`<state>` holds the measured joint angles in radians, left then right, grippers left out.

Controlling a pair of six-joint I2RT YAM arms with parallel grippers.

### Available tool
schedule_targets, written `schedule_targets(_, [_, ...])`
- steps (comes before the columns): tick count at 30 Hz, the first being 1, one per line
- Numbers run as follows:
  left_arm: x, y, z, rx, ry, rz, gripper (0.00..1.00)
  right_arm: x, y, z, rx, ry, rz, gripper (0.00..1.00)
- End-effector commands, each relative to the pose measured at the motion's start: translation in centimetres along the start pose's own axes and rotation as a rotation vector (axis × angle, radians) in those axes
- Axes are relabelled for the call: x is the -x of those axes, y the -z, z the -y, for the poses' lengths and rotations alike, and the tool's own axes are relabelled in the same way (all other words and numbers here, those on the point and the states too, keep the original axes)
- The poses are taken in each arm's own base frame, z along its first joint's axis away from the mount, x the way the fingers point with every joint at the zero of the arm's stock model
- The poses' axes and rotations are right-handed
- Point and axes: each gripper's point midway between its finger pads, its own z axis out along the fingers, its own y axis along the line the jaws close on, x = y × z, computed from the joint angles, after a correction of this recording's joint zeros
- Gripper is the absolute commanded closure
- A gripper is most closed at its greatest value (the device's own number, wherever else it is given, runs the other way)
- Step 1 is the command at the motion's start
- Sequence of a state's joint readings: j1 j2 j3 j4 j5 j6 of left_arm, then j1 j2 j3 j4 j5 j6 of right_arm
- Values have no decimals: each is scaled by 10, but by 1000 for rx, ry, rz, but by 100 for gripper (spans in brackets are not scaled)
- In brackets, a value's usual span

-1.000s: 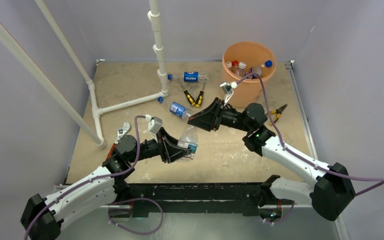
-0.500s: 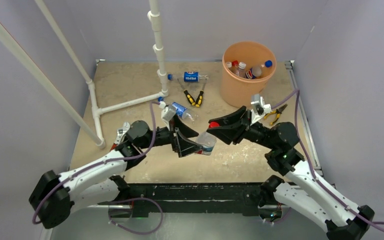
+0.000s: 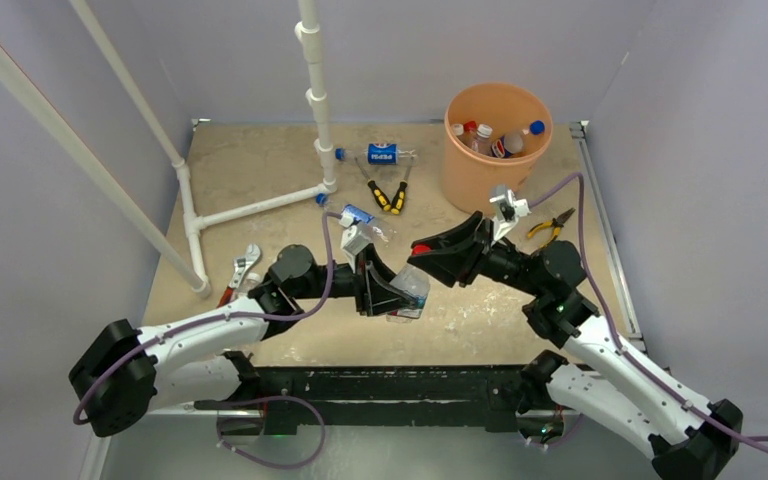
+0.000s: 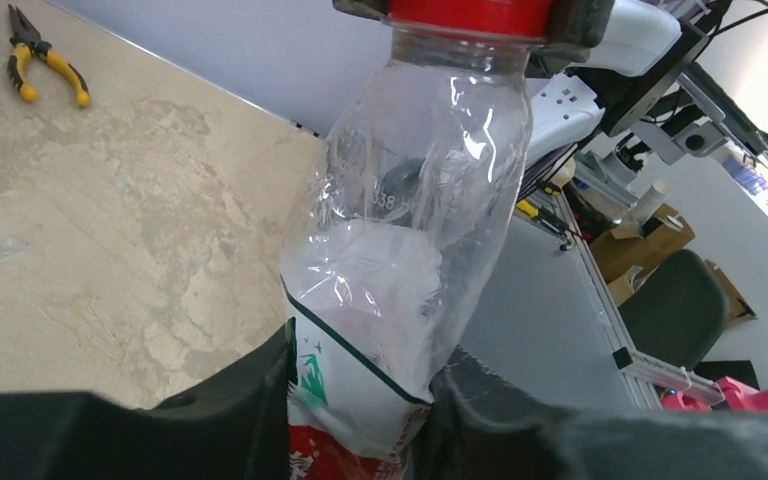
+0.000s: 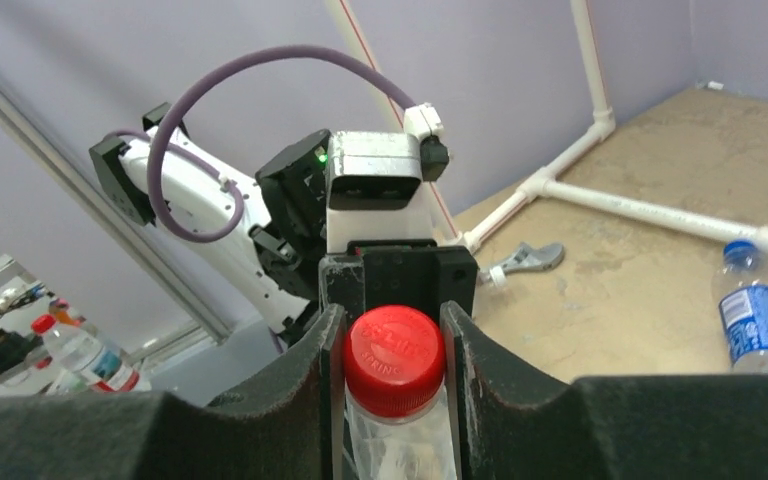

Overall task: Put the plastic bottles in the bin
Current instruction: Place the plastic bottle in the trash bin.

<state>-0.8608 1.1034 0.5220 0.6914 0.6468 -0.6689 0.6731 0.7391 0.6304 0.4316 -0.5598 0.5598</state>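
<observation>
Next, my right gripper takes the red cap (image 3: 421, 249) and carries the bottle over, as my left gripper holds the bottle's labelled body (image 3: 407, 312) far from the orange bin.
A clear plastic bottle (image 3: 407, 283) with a red cap and a red-and-white label hangs over the middle of the table, gripped at both ends. My left gripper (image 3: 397, 297) is shut on its labelled lower body (image 4: 360, 385). My right gripper (image 3: 423, 251) is shut on the red cap (image 5: 394, 358). The orange bin (image 3: 472, 181) stands at the back right with several bottles inside. Two blue-labelled bottles lie on the table: one (image 3: 381, 154) near the pipe, one (image 3: 359, 214) just behind my left wrist, also in the right wrist view (image 5: 758, 320).
White pipe frame (image 3: 260, 204) crosses the left and back. Two yellow-and-black screwdrivers (image 3: 388, 195) lie by the far bottle. A pair of pliers (image 3: 551, 224) lies right of the bin. A red-handled wrench (image 3: 242, 269) lies near the left arm.
My right arm has moved rightward, still closed on the red cap. My left arm has carried the bottle slightly rightward and up over the middle.
</observation>
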Motion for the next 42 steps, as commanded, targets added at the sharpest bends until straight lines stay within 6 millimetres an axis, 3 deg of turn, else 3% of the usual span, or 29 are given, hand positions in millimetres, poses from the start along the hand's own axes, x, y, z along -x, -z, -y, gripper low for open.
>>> schedule_targets(1, [31, -1, 15, -20, -86, 96, 80, 10, -4, -4, -4, 0, 8, 73])
schedule_targets(2, [33, 0, 14, -8, -93, 102, 86, 9, -3, -2, -13, -5, 0, 56])
schedule_targets(3, [35, 1, 13, 3, -101, 109, 90, 8, -3, 0, -27, -12, -6, 47])
schedule_targets(5, [37, 3, 13, 19, -113, 115, 100, 7, -2, 4, -55, -25, -16, 39])
schedule_targets(10, [37, 1, 11, 28, -111, 105, 100, 4, -3, 11, -91, -43, -33, 37])
schedule_targets(15, [32, -3, 7, 29, -94, 83, 100, 11, -7, 9, -80, -63, 1, 38])
schedule_targets(21, [28, -5, 6, 29, -88, 67, 100, 23, -13, 11, -85, -103, 58, 31])
schedule_targets(23, [27, -5, 6, 35, -88, 66, 100, 25, -14, 13, -96, -114, 69, 34])
schedule_targets(25, [28, -5, 6, 41, -93, 65, 100, 24, -16, 12, -88, -123, 67, 44])
schedule_targets(29, [28, -4, 2, 69, -102, 63, 100, 20, -20, 12, -73, -134, 45, 87])
schedule_targets(30, [29, -3, 1, 78, -103, 65, 96, 18, -20, 12, -67, -137, 38, 99])
schedule_targets(33, [36, -1, -8, 151, -87, 82, 46, 28, -16, 8, -81, -110, 59, 100])
schedule_targets(34, [39, 1, -13, 192, -84, 94, 34, 35, -13, 9, -111, -96, 71, 100])
schedule_targets(36, [45, 10, -22, 280, -80, 115, 13, 67, -4, 22, -252, 11, 141, 100])
schedule_targets(38, [56, 22, -27, 361, -88, 165, 8, 115, 17, 41, -473, 101, 265, 100])
schedule_targets(42, [77, 60, -35, 526, -104, 306, 4, 187, 61, 55, -758, 215, 496, 100])
